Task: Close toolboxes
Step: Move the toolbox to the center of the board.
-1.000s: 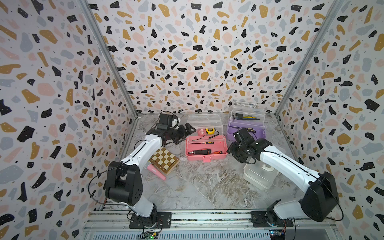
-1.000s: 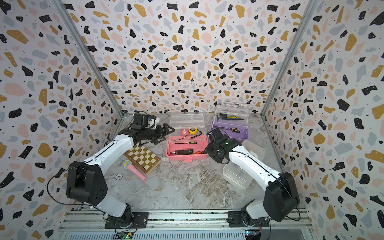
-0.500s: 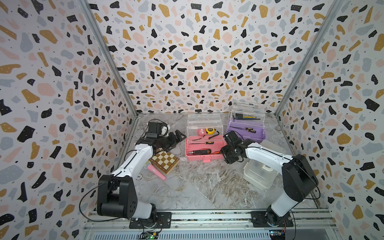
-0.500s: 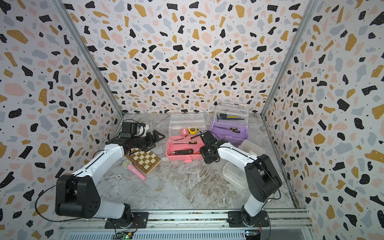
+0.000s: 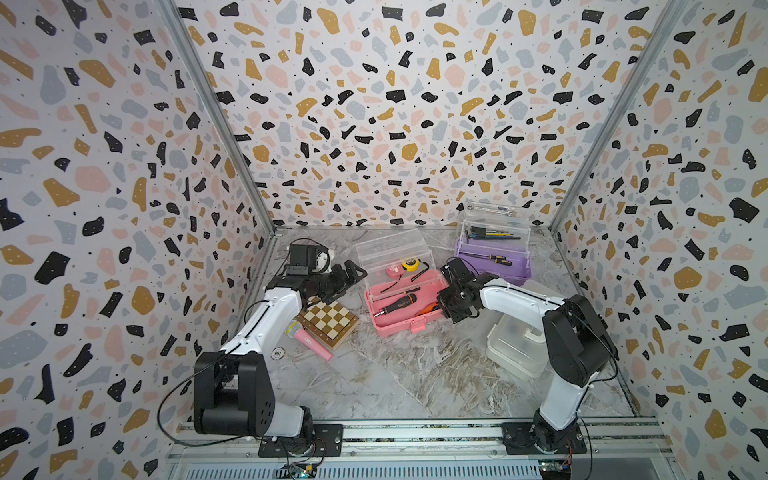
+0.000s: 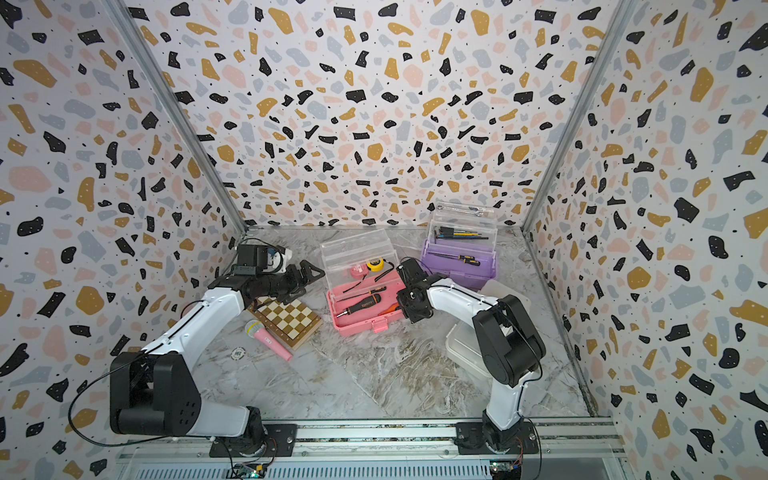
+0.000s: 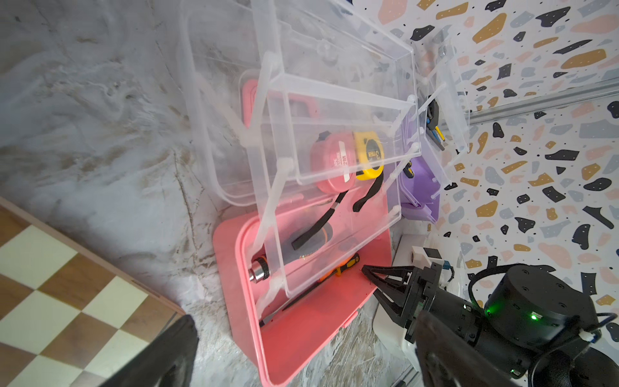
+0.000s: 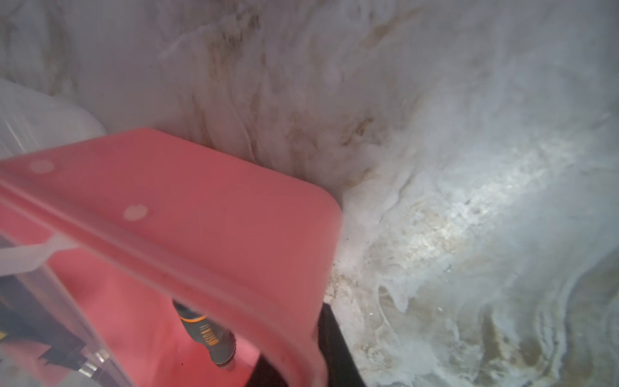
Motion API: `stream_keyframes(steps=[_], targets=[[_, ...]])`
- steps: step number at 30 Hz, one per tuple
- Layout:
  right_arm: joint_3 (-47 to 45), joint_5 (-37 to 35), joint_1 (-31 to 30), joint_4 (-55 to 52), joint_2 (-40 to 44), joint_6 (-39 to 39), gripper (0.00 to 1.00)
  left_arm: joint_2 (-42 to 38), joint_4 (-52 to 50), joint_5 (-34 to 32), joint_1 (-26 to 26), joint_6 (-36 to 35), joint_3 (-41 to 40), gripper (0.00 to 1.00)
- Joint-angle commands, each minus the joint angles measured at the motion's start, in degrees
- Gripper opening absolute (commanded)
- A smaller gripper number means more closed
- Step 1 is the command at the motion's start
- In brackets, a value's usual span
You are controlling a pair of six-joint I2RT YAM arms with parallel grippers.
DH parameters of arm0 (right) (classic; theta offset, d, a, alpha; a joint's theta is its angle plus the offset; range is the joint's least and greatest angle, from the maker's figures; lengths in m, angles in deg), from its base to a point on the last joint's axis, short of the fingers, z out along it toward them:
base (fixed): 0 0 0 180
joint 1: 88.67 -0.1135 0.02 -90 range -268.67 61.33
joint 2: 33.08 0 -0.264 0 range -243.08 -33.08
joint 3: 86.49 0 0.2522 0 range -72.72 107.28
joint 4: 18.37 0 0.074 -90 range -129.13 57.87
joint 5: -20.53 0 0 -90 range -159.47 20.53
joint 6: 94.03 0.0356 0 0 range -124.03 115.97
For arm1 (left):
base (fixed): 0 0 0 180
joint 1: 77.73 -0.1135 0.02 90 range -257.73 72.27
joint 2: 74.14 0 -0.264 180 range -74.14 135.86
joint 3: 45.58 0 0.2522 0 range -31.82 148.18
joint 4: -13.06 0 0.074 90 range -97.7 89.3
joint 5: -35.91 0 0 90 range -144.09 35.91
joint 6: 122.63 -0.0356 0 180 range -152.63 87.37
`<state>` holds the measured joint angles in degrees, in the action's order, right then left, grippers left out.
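Note:
Pale arms [image 7: 260,97] connect the tray [image 5: 408,276] to the lid. The tray will therefore take the tape measures down into the pink toolbox when I close the lid.
The pink toolbox [image 5: 399,322] [image 6: 361,326] stands open mid-table, its clear lid [image 5: 388,249] tipped back and screwdrivers inside. Behind it the purple toolbox [image 5: 494,264] [image 6: 457,268] is open too. The white toolbox [image 5: 513,347] [image 6: 463,351] lies partly under my right arm. My right gripper [image 5: 442,305] [image 6: 405,307] [image 8: 294,335] is shut on the pink toolbox's right end wall [image 8: 234,214], one finger outside, one inside. My left gripper [image 5: 353,276] [image 6: 309,276] [image 7: 304,318] is open, hovering left of the pink toolbox [image 7: 301,321].
A wooden chequered chessboard box [image 5: 328,322] and a pink toy microphone [image 5: 311,343] lie under my left forearm. A small round token [image 5: 277,353] sits nearby. Patterned walls close in the table on three sides; the marble surface [image 5: 395,374] stretches toward the front rail.
My right gripper swung left to the pink toolbox's end and closed on its wall. My left gripper drew back a little to the left, still open.

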<state>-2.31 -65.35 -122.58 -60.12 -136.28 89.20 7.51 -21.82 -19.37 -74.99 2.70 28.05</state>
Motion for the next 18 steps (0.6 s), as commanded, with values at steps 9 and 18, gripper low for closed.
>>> stream_keyframes(steps=[9, 18], targets=[[-2.71, 1.59, 7.8, -9.79, 3.51, -26.03, 0.0, -2.86, -2.87, -1.94, -3.95, -0.74, -0.92, 0.99], [-0.78, 0.54, 12.65, -13.83, 4.58, -34.28, 0.0, -2.53, -7.53, -9.74, -7.42, -6.31, -2.49, 0.89]])
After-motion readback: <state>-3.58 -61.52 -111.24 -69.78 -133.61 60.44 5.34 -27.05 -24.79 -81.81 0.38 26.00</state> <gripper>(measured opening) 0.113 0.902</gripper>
